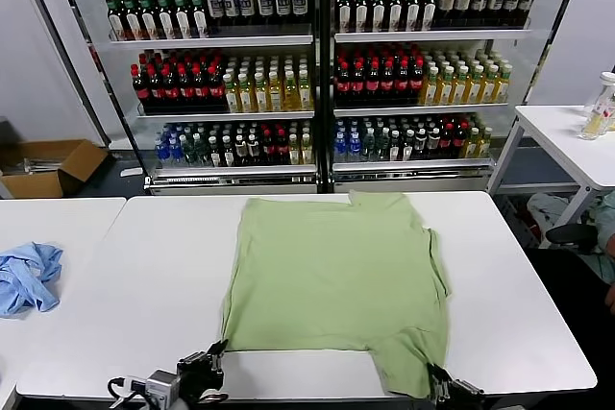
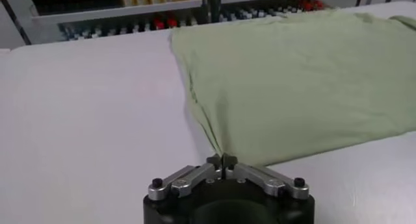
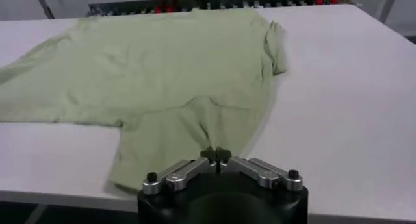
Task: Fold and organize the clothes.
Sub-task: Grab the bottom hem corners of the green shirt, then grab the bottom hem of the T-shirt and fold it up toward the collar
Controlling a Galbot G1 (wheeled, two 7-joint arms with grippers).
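Observation:
My left gripper and my right gripper should carry the near corners forward over the shirt's body (image 1: 332, 280), because the shirt's near flap (image 1: 404, 369) reaches the near edge of the table.
The light green shirt (image 1: 336, 276) lies spread flat on the white table (image 1: 144, 285). Its collar end is at the right, and no buttons or chest graphic show. My left gripper (image 1: 217, 352) is at the table's near edge, shut on the shirt's near left corner. In the left wrist view the fabric (image 2: 292, 82) tapers into the closed gripper tips (image 2: 221, 160). My right gripper (image 1: 437, 378) is at the near right, shut on the hanging near right flap of the shirt. In the right wrist view the cloth (image 3: 169, 82) creases into the closed gripper tips (image 3: 215, 155).
A crumpled light blue garment (image 1: 27, 276) lies on the adjoining table at the left. A glass-fronted drinks cooler (image 1: 317, 64) full of bottles stands behind the table. A cardboard box (image 1: 48, 165) sits on the floor at the far left. Another white table (image 1: 567, 136) stands at the right.

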